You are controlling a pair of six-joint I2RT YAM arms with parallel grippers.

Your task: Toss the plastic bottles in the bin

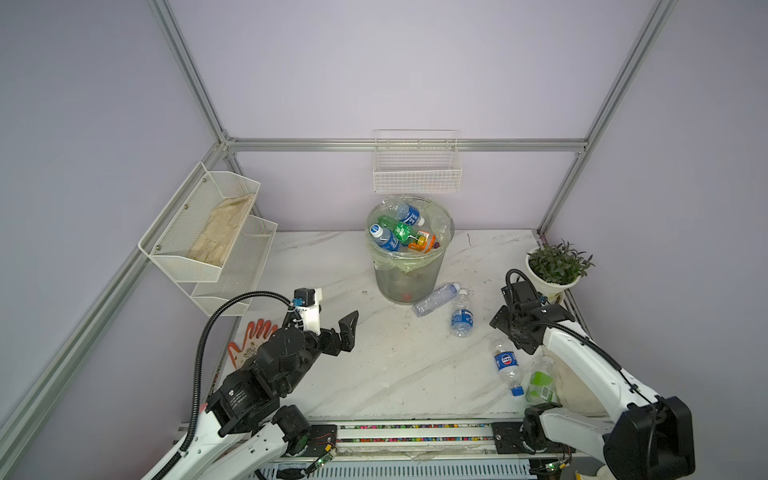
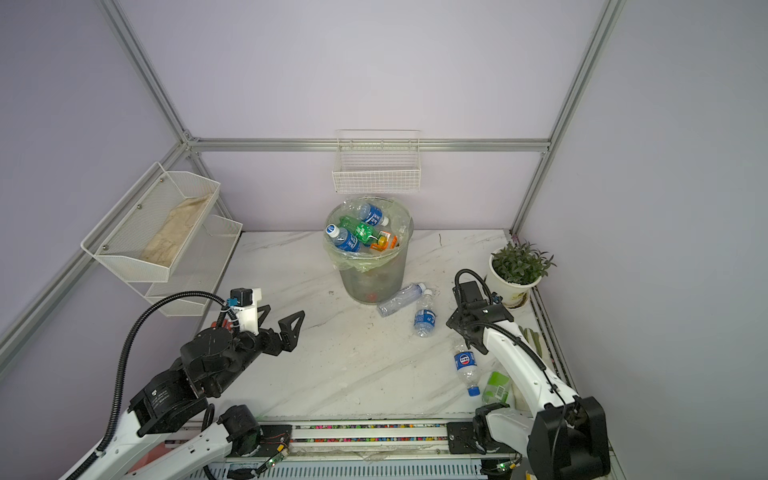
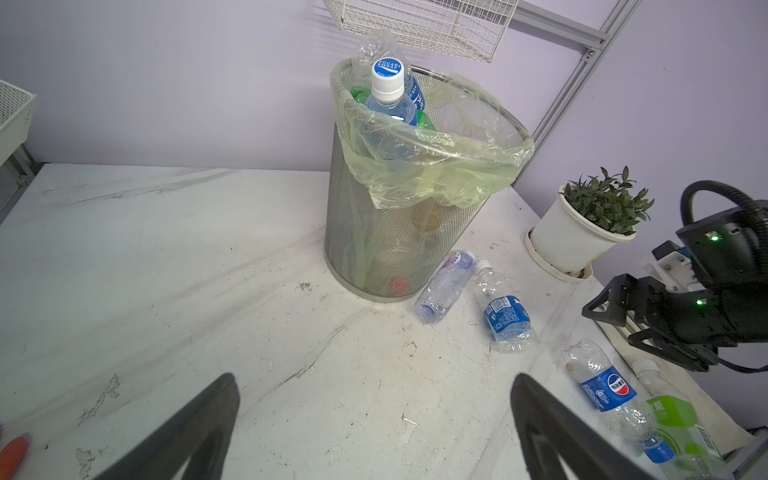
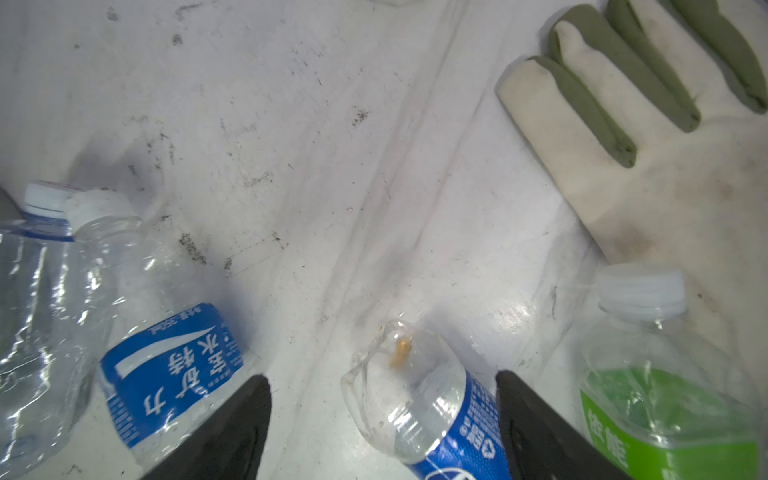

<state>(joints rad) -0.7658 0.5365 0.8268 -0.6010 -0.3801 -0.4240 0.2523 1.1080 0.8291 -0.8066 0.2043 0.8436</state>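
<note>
My right gripper should move out of the way and my left gripper should take the bottle [image 1: 506,360], because the Pepsi bottle [image 1: 512,378] runs from my right gripper back toward the base of that arm.
The bin [image 1: 409,270] [image 2: 372,274] [image 3: 399,232] stands at the back middle of the table, piled to its rim with several plastic bottles [image 1: 399,230]. On the table lie a pale clear bottle [image 1: 436,299], a blue-label bottle [image 1: 461,318] [image 4: 166,374], a Pepsi bottle [image 1: 508,365] [image 4: 432,407] and a green-label bottle [image 1: 540,380] [image 4: 665,399]. My right gripper [image 1: 510,337] [image 4: 382,380] is open, low over the table, its jaws above the Pepsi bottle and clear of it. At the left, my left gripper [image 1: 336,322] [image 3: 374,380] hangs open and empty above bare table.
A white plant pot [image 1: 555,270] stands at the right edge behind my right arm. A white and green glove [image 4: 665,166] lies beside the green-label bottle. An orange glove [image 1: 249,340] lies at the left edge. White wire baskets [image 1: 417,166] [image 1: 208,232] hang on the walls.
</note>
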